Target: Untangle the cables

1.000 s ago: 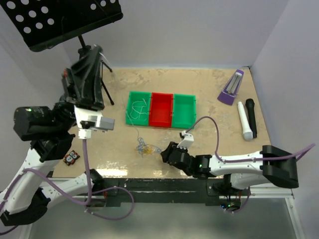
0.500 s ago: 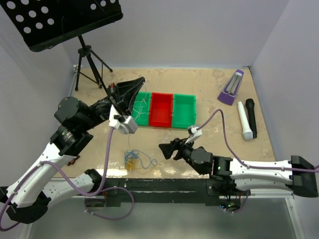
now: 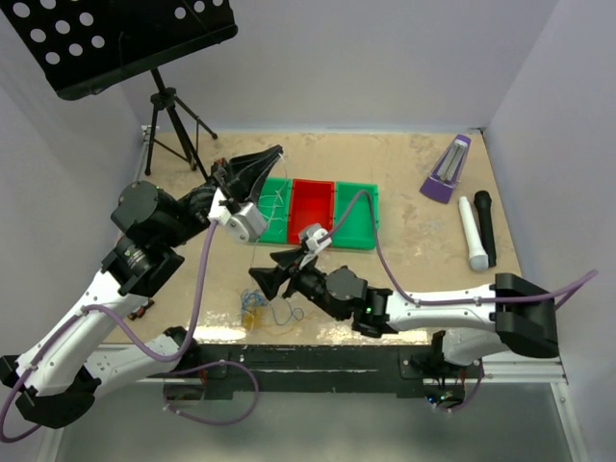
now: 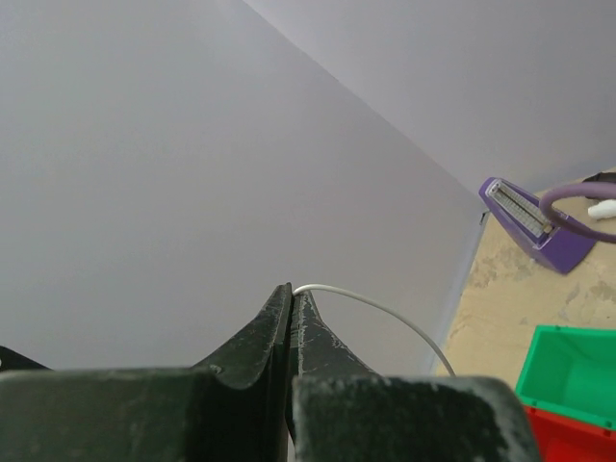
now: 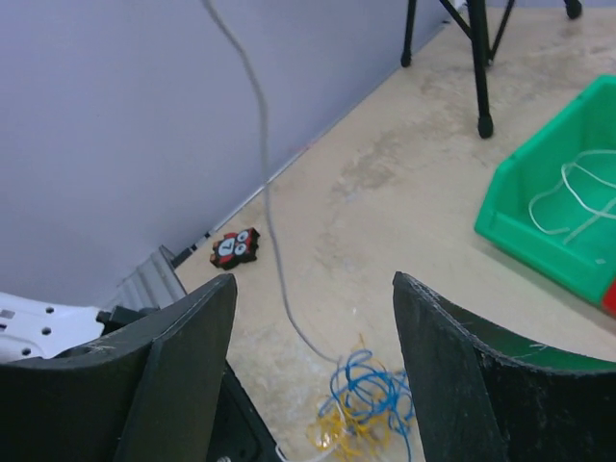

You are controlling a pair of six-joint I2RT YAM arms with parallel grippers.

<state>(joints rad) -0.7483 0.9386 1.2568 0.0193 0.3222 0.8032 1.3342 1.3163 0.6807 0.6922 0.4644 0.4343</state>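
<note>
My right gripper should take the white cable's lower part [image 5: 306, 339] before my left gripper grips again closer in, because my left gripper is holding the white cable high [image 5: 267, 164] above the tangle.
A small tangle of blue and yellow cables [image 3: 258, 308] lies near the table's front edge; it also shows in the right wrist view [image 5: 371, 404]. A white cable [image 5: 266, 192] rises out of it, up and away. My left gripper [image 3: 274, 154] is raised above the left green bin and is shut on the white cable [image 4: 385, 310], which leaves the closed fingertips [image 4: 292, 294]. My right gripper [image 3: 265, 274] is open and empty, just above and right of the tangle, jaws wide apart [image 5: 315, 281]. Loops of white cable [image 5: 577, 197] lie in the left green bin.
A green bin [image 3: 260, 228], a red bin [image 3: 311, 212] and another green bin [image 3: 354, 214] stand in a row mid-table. A purple metronome [image 3: 446, 168], a white microphone [image 3: 472, 234] and a black one [image 3: 484, 226] lie right. A music stand tripod [image 3: 173, 125] stands back left. A small red-black owl figure [image 5: 234, 247] sits by the left wall.
My left gripper swung from the far left to above the left green bin, lowering the white cable. My right gripper moved left to the tangle, which shifted left.
</note>
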